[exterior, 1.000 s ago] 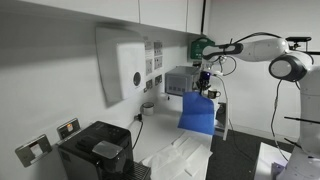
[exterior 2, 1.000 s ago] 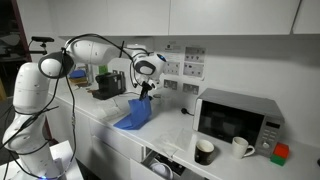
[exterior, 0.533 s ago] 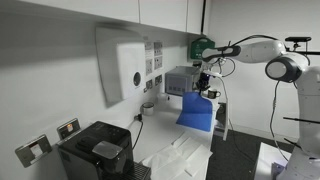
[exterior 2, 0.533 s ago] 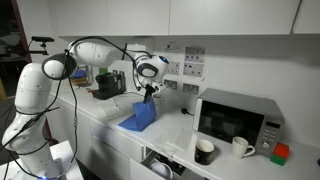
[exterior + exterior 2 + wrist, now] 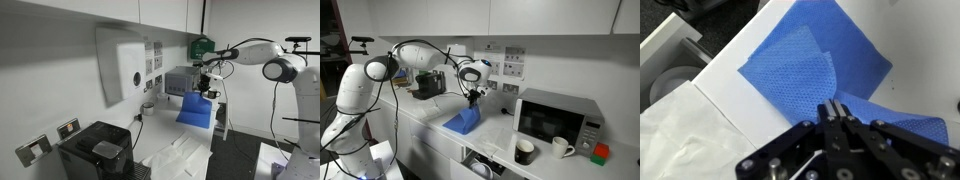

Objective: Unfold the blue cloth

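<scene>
The blue cloth's lower part (image 5: 458, 124) rests on the counter, so my gripper should keep pulling its lifted edge toward the microwave and let go over open counter (image 5: 497, 130).
The blue cloth (image 5: 820, 55) lies partly on the white counter, with one edge lifted and hanging from my gripper. It shows in both exterior views (image 5: 195, 110) (image 5: 466, 121). My gripper (image 5: 834, 108) is shut on the blue cloth's edge, its fingertips pinched together over the fabric. In an exterior view the gripper (image 5: 472, 97) sits just above the cloth, which drapes down to the counter. In the wrist view a folded flap lies across the cloth's middle.
A microwave (image 5: 555, 119) stands on the counter beside a dark mug (image 5: 524, 151) and a white mug (image 5: 561, 146). A black coffee machine (image 5: 95, 152) and crumpled white paper (image 5: 180, 157) sit nearer. A wall dispenser (image 5: 125, 62) hangs above. The counter edge (image 5: 715, 100) runs close to the cloth.
My gripper has moved along the counter toward the microwave with the cloth's edge in it. The cloth has dropped lower and spread flatter on the counter.
</scene>
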Action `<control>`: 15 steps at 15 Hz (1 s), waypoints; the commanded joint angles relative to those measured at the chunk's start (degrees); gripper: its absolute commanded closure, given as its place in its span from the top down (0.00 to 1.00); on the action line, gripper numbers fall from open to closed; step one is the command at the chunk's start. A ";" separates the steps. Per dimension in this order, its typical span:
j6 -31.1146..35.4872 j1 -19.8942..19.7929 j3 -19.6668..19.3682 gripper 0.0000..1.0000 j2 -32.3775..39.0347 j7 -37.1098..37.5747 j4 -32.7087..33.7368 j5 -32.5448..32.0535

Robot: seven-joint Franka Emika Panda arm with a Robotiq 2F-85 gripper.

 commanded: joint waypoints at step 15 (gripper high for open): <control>5.67 -3.87 0.42 0.05 1.44 -6.42 0.02 -0.67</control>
